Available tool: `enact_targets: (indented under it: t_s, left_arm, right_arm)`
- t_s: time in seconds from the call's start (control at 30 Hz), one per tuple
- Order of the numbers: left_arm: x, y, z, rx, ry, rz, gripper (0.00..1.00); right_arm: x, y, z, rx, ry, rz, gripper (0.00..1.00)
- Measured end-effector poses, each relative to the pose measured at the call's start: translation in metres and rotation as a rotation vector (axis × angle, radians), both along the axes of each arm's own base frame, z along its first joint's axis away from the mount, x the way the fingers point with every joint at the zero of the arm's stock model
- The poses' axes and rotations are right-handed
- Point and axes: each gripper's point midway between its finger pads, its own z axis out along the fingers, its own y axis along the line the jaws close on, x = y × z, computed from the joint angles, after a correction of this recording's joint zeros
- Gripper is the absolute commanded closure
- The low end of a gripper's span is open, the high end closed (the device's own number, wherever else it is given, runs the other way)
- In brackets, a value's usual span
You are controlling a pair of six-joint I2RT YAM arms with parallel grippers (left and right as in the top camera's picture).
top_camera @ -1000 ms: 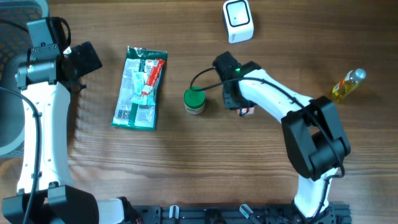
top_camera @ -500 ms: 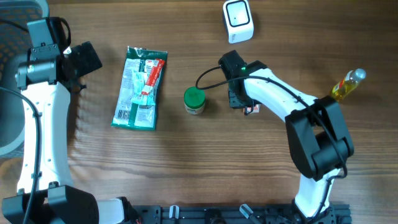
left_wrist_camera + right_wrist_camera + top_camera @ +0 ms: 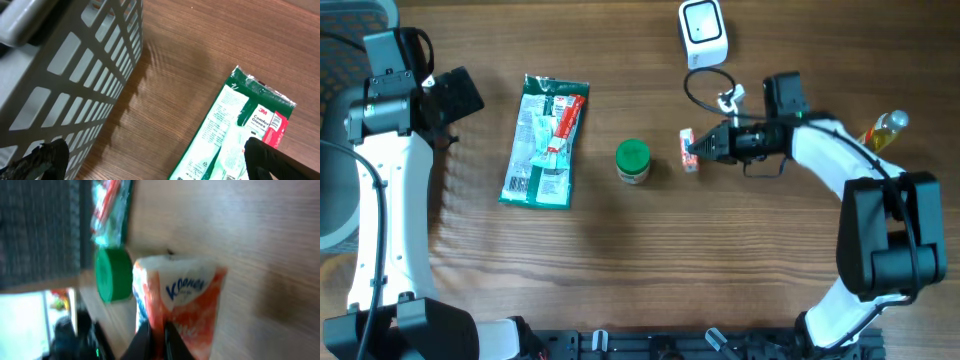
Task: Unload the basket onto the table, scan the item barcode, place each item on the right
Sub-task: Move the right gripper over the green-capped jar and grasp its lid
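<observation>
The tissue pack (image 3: 688, 150) is hanging above open wood (image 3: 691, 179), away from the green-lidded jar. My right gripper should keep bringing it down until it rests there, then let go.
My right gripper (image 3: 698, 150) is shut on a small orange-and-white Kleenex tissue pack (image 3: 689, 150), pinching its edge. The pack (image 3: 175, 297) fills the right wrist view, gripped between the dark fingers at the bottom (image 3: 159, 341). No barcode shows on the faces I can see. The white scanner (image 3: 703, 33) stands at the back of the table, beyond the pack. My left gripper (image 3: 455, 95) is open at the far left with nothing between its fingers (image 3: 160, 165), hovering by the left edge of a green 3M packet (image 3: 240, 135).
A green-lidded jar (image 3: 633, 162) stands just left of the tissue pack. The green packet (image 3: 546, 140) lies flat at left centre. A yellow oil bottle (image 3: 878, 137) stands at the right. A grey slatted basket (image 3: 60, 75) is close beside the left gripper.
The right gripper closed on the tissue pack, and the arm swung out to the right and turned, so its fingers now point left with the pack. The left arm stayed still.
</observation>
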Motion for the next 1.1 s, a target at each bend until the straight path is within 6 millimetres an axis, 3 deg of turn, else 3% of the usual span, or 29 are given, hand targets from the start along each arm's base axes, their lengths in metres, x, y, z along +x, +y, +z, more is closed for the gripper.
enact_targets:
  t_s: [0.13, 0.37, 0.4, 0.43, 0.53, 0.6, 0.67, 0.83, 0.9, 0.97, 1.1]
  left_arm:
    - [0.000, 0.000, 0.000, 0.000, 0.000, 0.000, 0.00]
    - [0.000, 0.000, 0.000, 0.000, 0.000, 0.000, 0.00]
    - [0.000, 0.000, 0.000, 0.000, 0.000, 0.000, 0.00]
    - [0.000, 0.000, 0.000, 0.000, 0.000, 0.000, 0.00]
    - [0.000, 0.000, 0.000, 0.000, 0.000, 0.000, 0.00]
    - [0.000, 0.000, 0.000, 0.000, 0.000, 0.000, 0.00]
    - [0.000, 0.000, 0.000, 0.000, 0.000, 0.000, 0.00]
    - [0.000, 0.000, 0.000, 0.000, 0.000, 0.000, 0.00]
    - [0.000, 0.000, 0.000, 0.000, 0.000, 0.000, 0.00]
    - [0.000, 0.000, 0.000, 0.000, 0.001, 0.000, 0.00]
    - [0.000, 0.000, 0.000, 0.000, 0.000, 0.000, 0.00]
  right_arm:
    - [-0.015, 0.003, -0.017, 0.116, 0.033, -0.052, 0.96]
    - [-0.015, -0.005, -0.035, 0.051, 0.092, -0.130, 0.93]
    - [-0.015, -0.006, -0.036, 0.045, 0.092, -0.135, 0.87]
    - [-0.014, -0.006, -0.037, 0.039, 0.094, -0.140, 0.72]
    - [-0.013, -0.008, -0.040, 0.023, 0.107, -0.160, 0.61]
    - [-0.014, -0.012, -0.045, -0.006, 0.125, -0.178, 0.44]
    - [-0.016, -0.015, -0.051, -0.037, 0.145, -0.193, 0.38]
    - [-0.016, -0.017, -0.051, -0.049, 0.162, -0.217, 0.14]
    - [-0.015, -0.021, -0.037, -0.070, 0.147, -0.243, 0.02]
    - [-0.013, -0.030, -0.017, -0.126, 0.126, -0.286, 0.01]
    - [0.004, -0.042, 0.064, -0.284, -0.045, -0.362, 0.01]
